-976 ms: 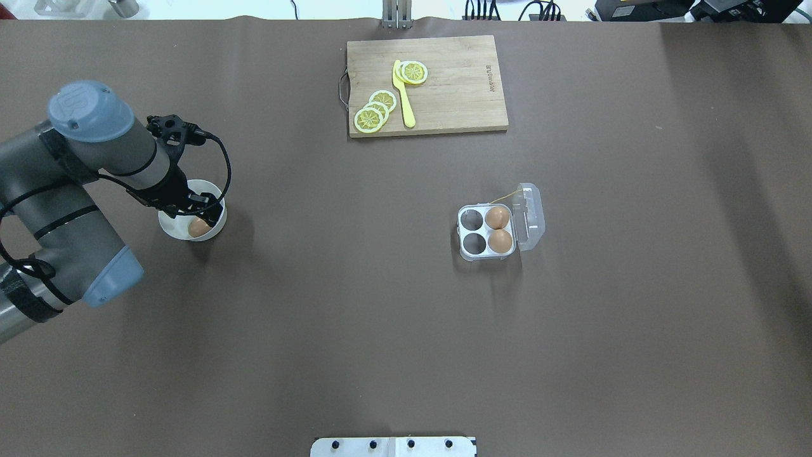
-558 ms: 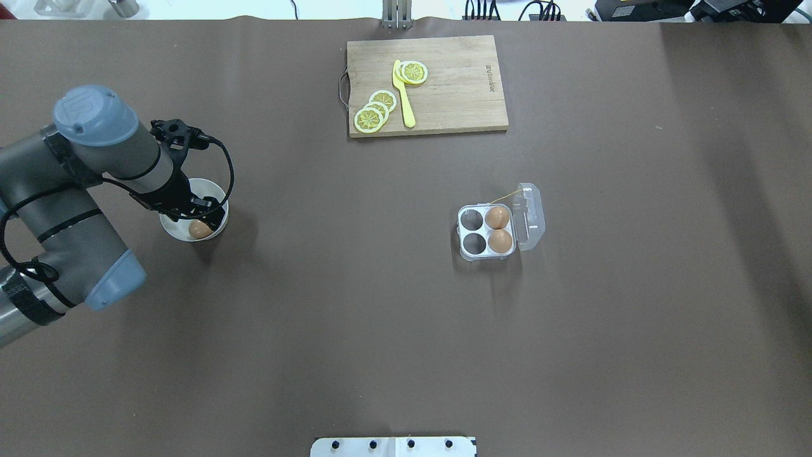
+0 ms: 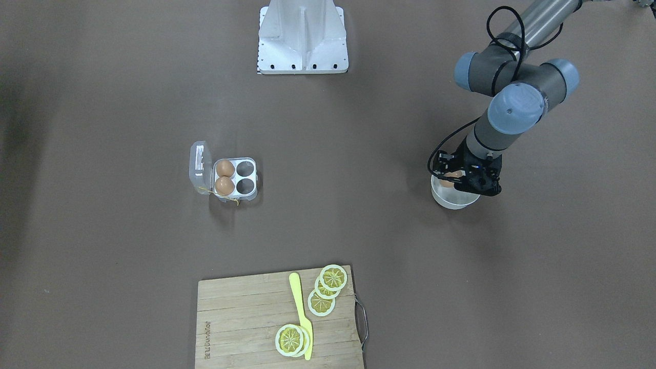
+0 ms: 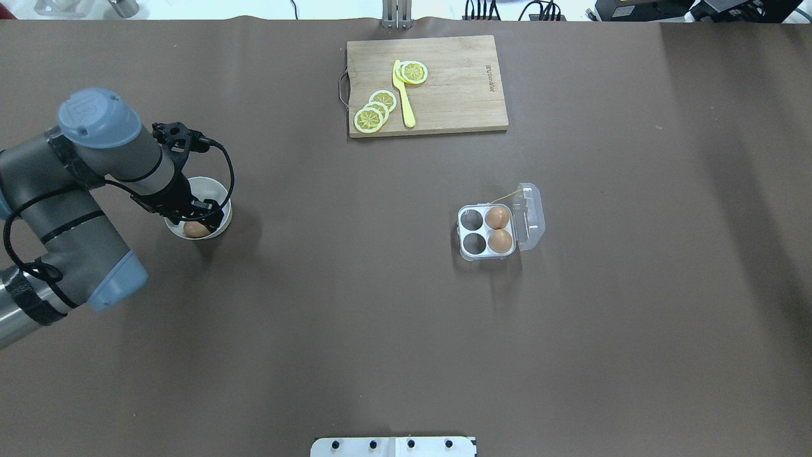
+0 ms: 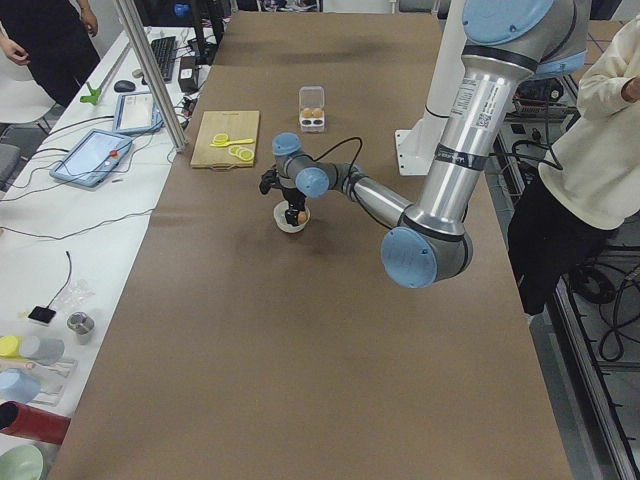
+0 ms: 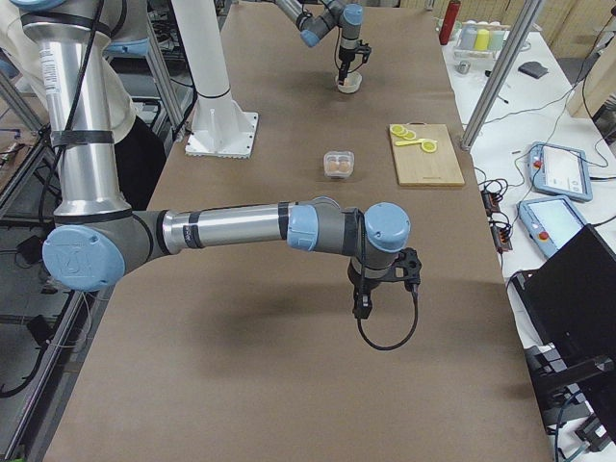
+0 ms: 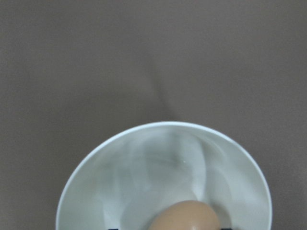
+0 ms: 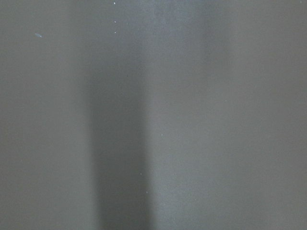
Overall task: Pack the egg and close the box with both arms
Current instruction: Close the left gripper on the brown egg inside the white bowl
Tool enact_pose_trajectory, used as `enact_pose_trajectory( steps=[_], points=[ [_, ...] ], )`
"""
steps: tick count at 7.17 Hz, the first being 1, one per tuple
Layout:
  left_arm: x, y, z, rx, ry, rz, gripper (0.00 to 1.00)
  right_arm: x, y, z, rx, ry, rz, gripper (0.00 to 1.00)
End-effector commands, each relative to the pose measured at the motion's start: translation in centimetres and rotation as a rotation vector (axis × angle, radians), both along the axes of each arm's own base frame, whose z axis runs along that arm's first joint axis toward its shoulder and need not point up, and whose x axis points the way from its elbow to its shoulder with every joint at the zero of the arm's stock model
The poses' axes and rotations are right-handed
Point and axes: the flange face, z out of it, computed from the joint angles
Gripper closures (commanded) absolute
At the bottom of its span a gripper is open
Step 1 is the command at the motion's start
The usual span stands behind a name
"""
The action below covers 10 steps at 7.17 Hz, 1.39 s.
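Observation:
The orange-brown egg (image 3: 452, 178) is lying on its side. I expect the egg to settle in one of the empty cells (image 3: 245, 185) when I lower it into the box.
One orange-brown egg (image 4: 194, 230) lies in a white bowl (image 4: 212, 186) at the table's left. My left gripper (image 4: 204, 219) reaches down into the bowl, its jaws open on either side of the egg (image 7: 184, 215), which fills the bottom of the left wrist view. The clear box (image 4: 461, 230) stands right of centre with its lid (image 4: 531, 216) folded open; two eggs (image 4: 498, 217) fill its right cells and the left cells are empty. My right gripper (image 6: 364, 306) hangs high over bare table, seen only in the exterior right view; it is empty, but I cannot tell how far its jaws are open or closed.
A wooden cutting board (image 4: 457, 82) with lemon slices (image 4: 375, 111) and a yellow knife (image 4: 403, 95) lies at the far edge. The robot's white base (image 3: 302, 41) stands on the near side. A person (image 5: 600, 150) stands beside the table.
My left arm shifted slightly right and settled lower over the egg. The bowl slid a little to the right and away from the robot.

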Motion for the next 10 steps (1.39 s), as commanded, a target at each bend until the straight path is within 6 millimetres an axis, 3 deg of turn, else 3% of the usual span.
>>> enact_pose_trajectory(
  steps=[1,3,10],
  points=[
    [0.2,-0.2,0.7,-0.004,-0.004,0.001,0.25,0.0,0.3,-1.5,-0.003,0.003,0.0,0.0],
    [0.5,-0.4,1.6,0.005,0.006,0.001,0.25,0.0,0.3,-1.7,0.0,0.003,0.0,0.0],
    [-0.1,-0.1,1.8,0.006,0.007,-0.002,0.25,0.0,0.3,-1.8,0.003,0.008,-0.001,0.0]
  ],
)
